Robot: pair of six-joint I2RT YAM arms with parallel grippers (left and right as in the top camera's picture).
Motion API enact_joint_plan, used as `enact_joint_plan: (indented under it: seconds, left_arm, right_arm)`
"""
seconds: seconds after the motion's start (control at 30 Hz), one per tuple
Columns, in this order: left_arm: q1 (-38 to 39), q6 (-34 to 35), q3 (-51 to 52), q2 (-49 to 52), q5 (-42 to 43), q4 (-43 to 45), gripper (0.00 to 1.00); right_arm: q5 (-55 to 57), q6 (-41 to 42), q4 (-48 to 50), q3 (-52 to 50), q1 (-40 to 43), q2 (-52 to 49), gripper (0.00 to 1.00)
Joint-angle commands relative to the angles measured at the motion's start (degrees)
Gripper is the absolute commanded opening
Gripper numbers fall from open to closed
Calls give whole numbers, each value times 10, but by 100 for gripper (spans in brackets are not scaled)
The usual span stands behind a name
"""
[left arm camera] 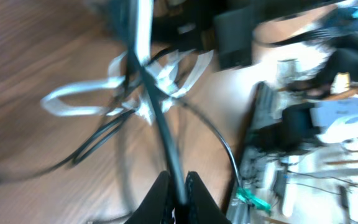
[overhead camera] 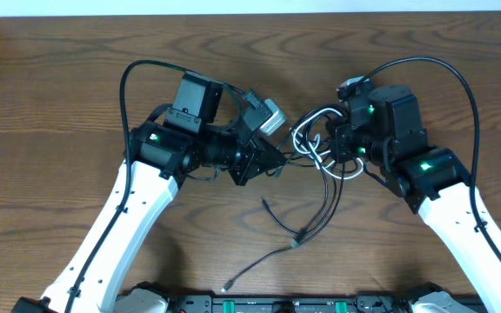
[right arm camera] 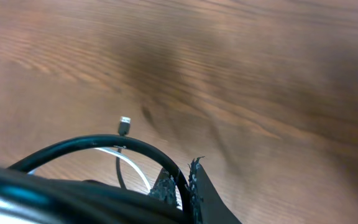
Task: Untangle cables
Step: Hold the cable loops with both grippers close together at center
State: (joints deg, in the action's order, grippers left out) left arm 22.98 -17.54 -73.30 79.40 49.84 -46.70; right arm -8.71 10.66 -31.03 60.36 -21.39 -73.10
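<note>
Next, my right gripper moves the tangle toward my left gripper [overhead camera: 290,160] to get slack, because the black cable runs straight from my left gripper into the bunched white loops [overhead camera: 302,139].
The cables are tangled mid-table between the two arms: white loops [overhead camera: 307,132] and thin black cords [overhead camera: 320,209] that trail toward the front. My left gripper [overhead camera: 278,162] is at the tangle's left side. In the left wrist view, this gripper [left arm camera: 178,186] is shut on a black cable [left arm camera: 160,118] running up into the white loops [left arm camera: 79,99]. My right gripper [overhead camera: 342,148] is at the tangle's right side. The right wrist view shows this gripper [right arm camera: 184,180] shut on a black cable [right arm camera: 104,144], with the white cable [right arm camera: 135,165] beneath and a small plug [right arm camera: 124,124] beyond.
Loose black cable ends lie on the wooden table [overhead camera: 59,104] toward the front, one with a plug [overhead camera: 226,285] and another [overhead camera: 265,203] nearer the middle. Thick black arm cables [overhead camera: 459,83] arch over each arm.
</note>
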Motion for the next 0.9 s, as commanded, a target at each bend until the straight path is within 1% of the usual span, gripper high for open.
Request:
enact_joint_plan:
  seconds: [0.0,0.07,0.2,0.3,0.43,0.53,0.63,0.87]
  left_arm:
    - [1,50,0,-1,-155,-14,8]
    - [1,94,0,-1,-218,-18,8]
    - [1,103,0,-1,-214,-15,7]
    - [1,103,0,-1,-145,10,8]
    - [1,101,0,-1,-11,80,8]
    - [1,101,0,-1,37,120,16]
    - [5,101,0,-1,42,135,17]
    - [6,101,0,0,30,136,17]
  right_arm:
    - [43,31,-7,8,15,5,1]
    - [31,31,-9,8,19,9,1]
    - [-20,27,0,8,19,13,1]
    - [-30,24,-1,8,19,12,1]
    - [-43,24,0,8,19,12,1]
    - [-74,24,1,8,19,12,1]
    - [-130,24,7,8,19,12,1]
    - [-274,8,32,8,18,12,1]
